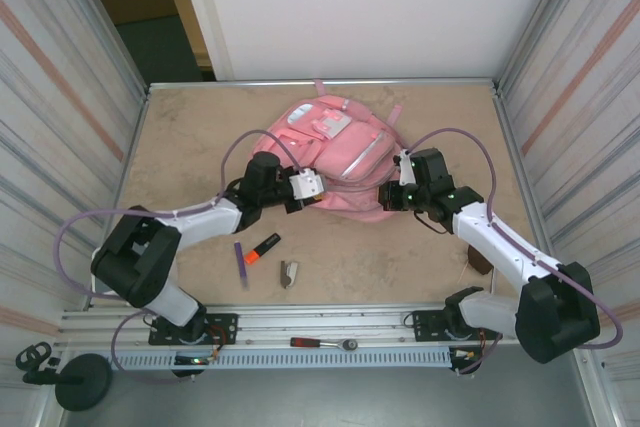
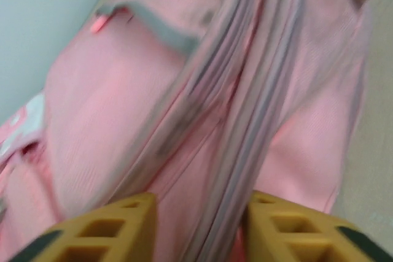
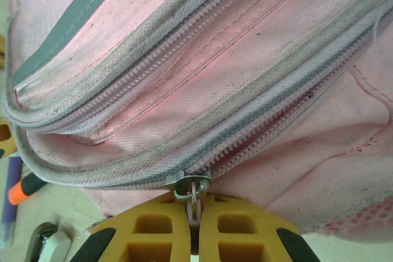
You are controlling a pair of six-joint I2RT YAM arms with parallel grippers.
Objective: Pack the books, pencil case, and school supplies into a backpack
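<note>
Next, I close my left gripper's fingers, which are apart around the zipper fold (image 2: pixel 244 154), and pinch its grey edge (image 2: pixel 212 213) tight before my right gripper pulls the zipper pull.
The pink backpack (image 1: pixel 335 152) lies flat at the table's middle. My left gripper (image 1: pixel 300 187) is at its left edge. In the left wrist view a bunched fold of backpack (image 2: pixel 202 151) fabric and zipper runs between the yellow fingers (image 2: pixel 123 225), and my left gripper (image 2: pixel 199 204) is open around it. My right gripper (image 1: pixel 385 195) is at the pack's right edge, shut on the metal zipper pull (image 3: pixel 194 189) of a partly open zipper. An orange-and-black highlighter (image 1: pixel 264 246), a purple pen (image 1: pixel 240 263) and a small silvery piece (image 1: pixel 289 273) lie in front. Books and pencil case are out of view.
A red-handled metal tool (image 1: pixel 320 343) rests on the front rail. A small dark brown object (image 1: pixel 478 260) sits beside my right arm. Metal walls close in the left and right sides, and a white panel stands behind the table.
</note>
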